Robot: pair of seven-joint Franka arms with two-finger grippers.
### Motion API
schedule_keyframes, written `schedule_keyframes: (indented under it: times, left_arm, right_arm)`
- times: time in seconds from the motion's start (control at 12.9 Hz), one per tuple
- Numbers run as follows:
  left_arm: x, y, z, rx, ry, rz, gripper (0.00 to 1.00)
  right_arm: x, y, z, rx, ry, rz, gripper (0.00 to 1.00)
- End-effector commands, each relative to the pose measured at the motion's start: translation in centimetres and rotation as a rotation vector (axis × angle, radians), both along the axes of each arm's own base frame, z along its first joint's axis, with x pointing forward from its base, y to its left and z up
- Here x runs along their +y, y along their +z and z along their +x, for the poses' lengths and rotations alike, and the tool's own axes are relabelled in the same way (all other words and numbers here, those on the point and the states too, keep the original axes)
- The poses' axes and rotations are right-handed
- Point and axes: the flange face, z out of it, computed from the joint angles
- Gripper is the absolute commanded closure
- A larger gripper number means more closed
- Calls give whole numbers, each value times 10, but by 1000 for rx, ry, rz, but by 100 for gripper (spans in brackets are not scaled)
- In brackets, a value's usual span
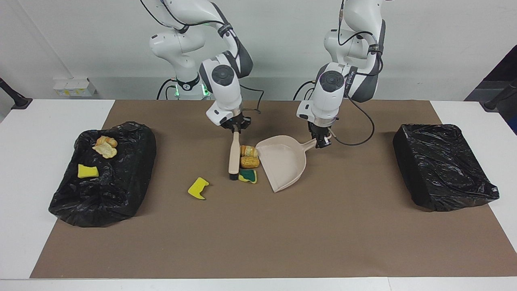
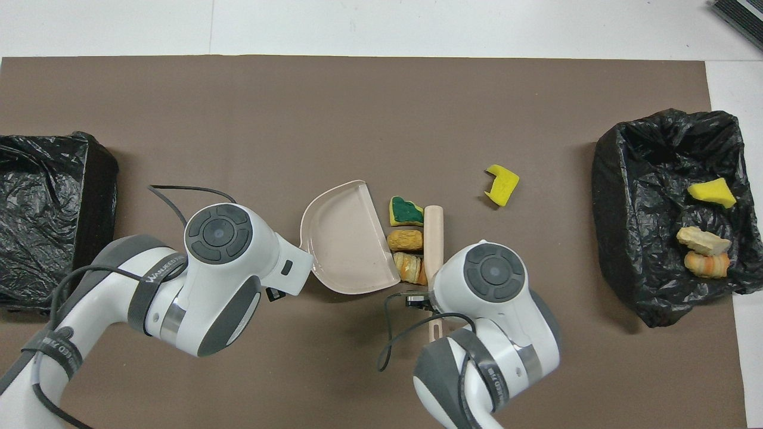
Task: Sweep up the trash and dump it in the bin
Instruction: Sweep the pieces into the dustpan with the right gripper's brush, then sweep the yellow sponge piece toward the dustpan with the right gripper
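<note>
The yellow sponge chunk (image 2: 502, 185) is behind the brush, so once this push is done my right gripper should take the brush past the chunk and sweep it in.
My right gripper (image 1: 235, 127) is shut on the top of a beige hand brush (image 1: 234, 155) whose black bristles rest on the mat. My left gripper (image 1: 322, 141) is shut on the handle of a beige dustpan (image 1: 282, 165), which lies on the mat with its open lip facing the brush. Three pieces of trash sit squeezed between the two: a bread piece (image 1: 249, 150), a second bread piece (image 1: 250, 162) and a green-topped sponge chunk (image 1: 248, 176). A yellow sponge chunk (image 1: 198, 188) lies alone, toward the right arm's end. In the overhead view both wrists hide the grippers.
A black-bagged bin (image 1: 121, 190) at the right arm's end holds two bread pieces (image 1: 106, 146) and a yellow sponge (image 1: 87, 171). A second black-bagged bin (image 1: 442, 165) stands at the left arm's end. A brown mat (image 1: 258, 242) covers the table.
</note>
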Motion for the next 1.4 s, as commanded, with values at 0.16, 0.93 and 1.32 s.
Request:
schedule_keyframes:
  times: [0.16, 0.93, 1.32]
  left_arm:
    - [-2, 2, -6, -23, 42, -28, 100]
    - [0, 2, -4, -25, 96, -47, 100]
    - [-10, 3, -1, -61, 134, -102, 100]
  right_arm:
    - [84, 16, 27, 4, 20, 136, 100]
    - [-80, 61, 91, 5, 39, -99, 100]
    - [-194, 33, 137, 34, 367, -316, 100]
